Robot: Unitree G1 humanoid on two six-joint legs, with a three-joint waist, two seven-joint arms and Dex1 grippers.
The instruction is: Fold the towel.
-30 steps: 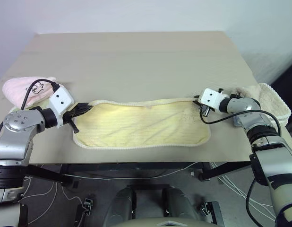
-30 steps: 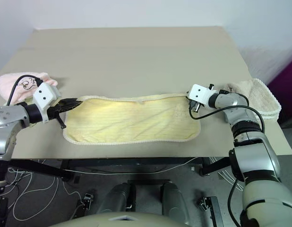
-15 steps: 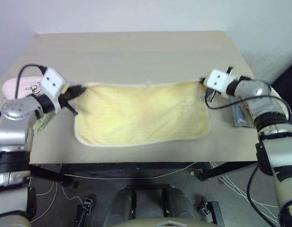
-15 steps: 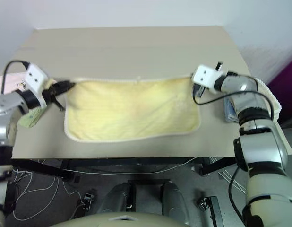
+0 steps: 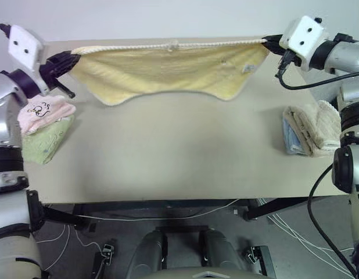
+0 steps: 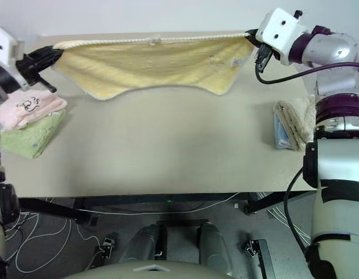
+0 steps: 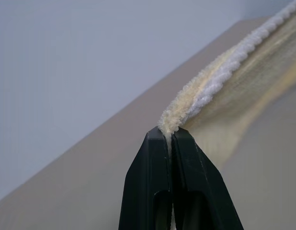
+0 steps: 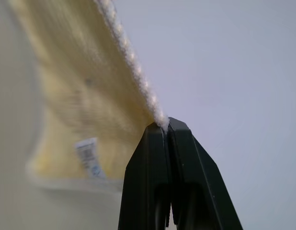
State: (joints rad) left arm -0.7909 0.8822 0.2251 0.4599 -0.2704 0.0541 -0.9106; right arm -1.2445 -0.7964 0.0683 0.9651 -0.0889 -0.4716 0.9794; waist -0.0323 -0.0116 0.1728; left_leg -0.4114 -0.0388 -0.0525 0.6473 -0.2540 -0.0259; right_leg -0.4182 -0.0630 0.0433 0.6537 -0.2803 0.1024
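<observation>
The towel hangs taut [image 5: 168, 70] over the far part of the table, so both my grippers should pull it back and spread it flat across the table's middle [image 5: 171, 139] before they fold it.
The pale yellow towel [image 5: 168, 67] hangs in the air above the far part of the table, stretched taut along its cream piped top edge. My left gripper [image 5: 68, 56] is shut on its left top corner, and my right gripper [image 5: 266, 42] is shut on its right top corner. In the left wrist view the black fingers [image 7: 157, 182] pinch the piped edge [image 7: 205, 91]. From the right wrist, the fingers [image 8: 191, 177] clamp the corner, with the towel [image 8: 76, 96] and its small white label [image 8: 88, 155] hanging below.
A pink towel with a dark mark [image 5: 43, 111] lies on a green cloth [image 5: 43, 142] at the table's left edge. A folded beige towel [image 5: 313, 128] lies at the right edge. The tan table [image 5: 168, 151] spreads out below the hanging towel.
Both grippers have risen and spread apart, lifting the towel off the table until it hangs free. The beige towel at the right is now uncovered by my right arm.
</observation>
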